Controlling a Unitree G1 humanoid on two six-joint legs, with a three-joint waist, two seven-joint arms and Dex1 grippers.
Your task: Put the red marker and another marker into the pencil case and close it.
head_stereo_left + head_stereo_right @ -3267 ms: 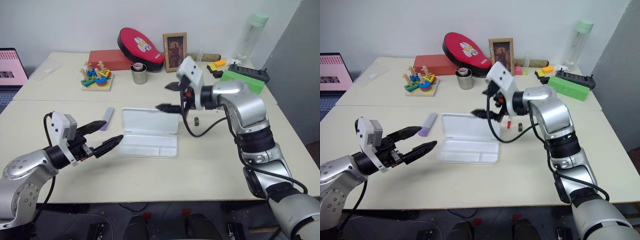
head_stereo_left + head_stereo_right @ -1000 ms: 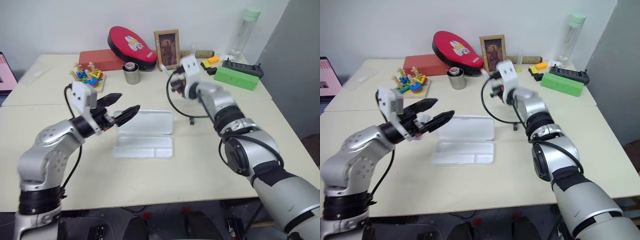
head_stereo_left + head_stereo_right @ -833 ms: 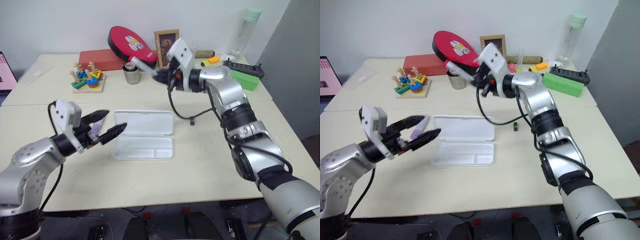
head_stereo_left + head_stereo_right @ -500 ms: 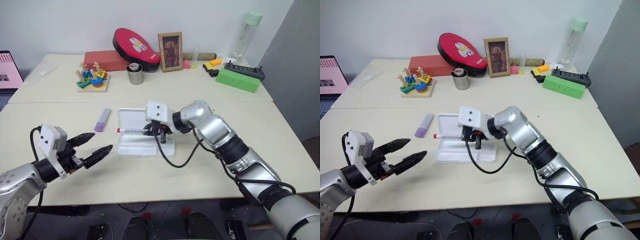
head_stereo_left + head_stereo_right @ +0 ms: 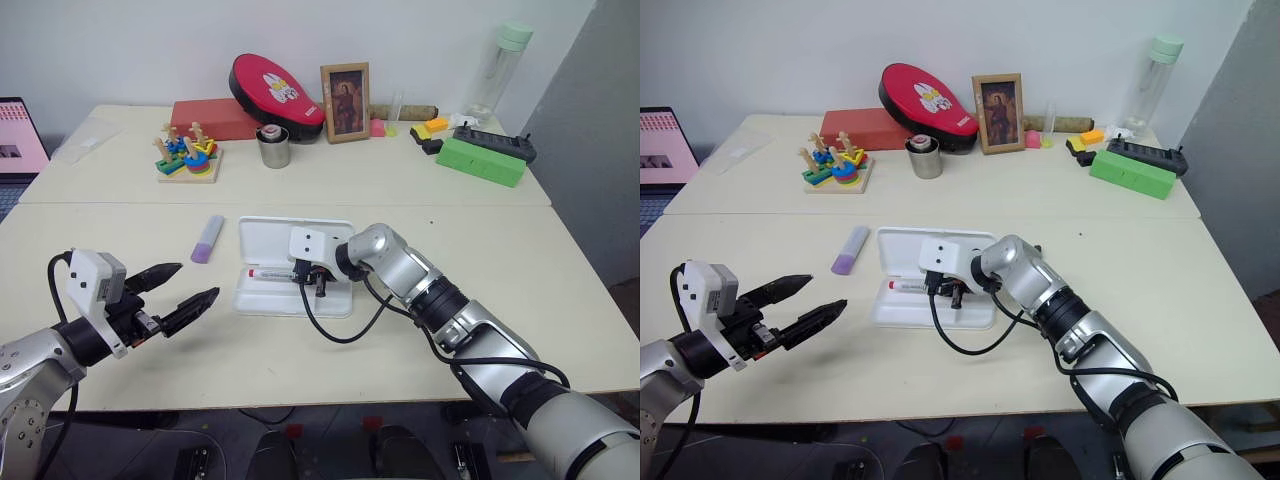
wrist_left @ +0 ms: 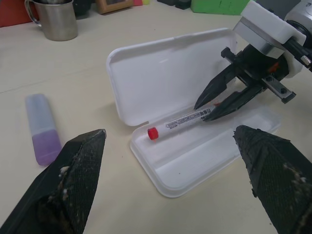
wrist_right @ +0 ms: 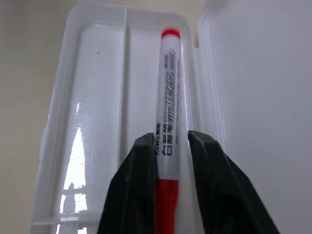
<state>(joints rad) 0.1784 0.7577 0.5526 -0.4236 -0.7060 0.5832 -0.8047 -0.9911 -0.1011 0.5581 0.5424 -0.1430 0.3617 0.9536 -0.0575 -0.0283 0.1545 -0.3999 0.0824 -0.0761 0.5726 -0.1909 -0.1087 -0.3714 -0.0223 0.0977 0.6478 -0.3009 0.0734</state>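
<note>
I expect the purple marker (image 5: 207, 240) to fit flat next to the red marker when I lower it in, because an empty strip (image 5: 277, 300) runs along the tray's front.
The white pencil case (image 5: 297, 238) lies open mid-table, lid flat behind its tray. In the tray lies the red marker (image 5: 268, 273), red cap toward my right. My right gripper (image 7: 171, 139) reaches into the tray and straddles the marker's barrel (image 7: 168, 107). Its fingers (image 6: 218, 90) stand slightly apart, with a thin gap on one side. The purple marker (image 5: 207, 239) rests on the table left of the case. My left gripper (image 5: 198, 281) hovers open and empty over the table's front left, short of the case.
Along the back stand a red oval pouch (image 5: 265, 84), a red box (image 5: 205, 117), a picture frame (image 5: 345, 88), a metal cup (image 5: 273, 147), a wooden stacking toy (image 5: 185, 158), a green box (image 5: 478, 160) and a bottle (image 5: 505, 62). A laptop (image 5: 14, 135) sits far left.
My right gripper came down from the back of the table with the red marker and laid it in the tray, its jaws loosening. The left arm drew back, left and down.
</note>
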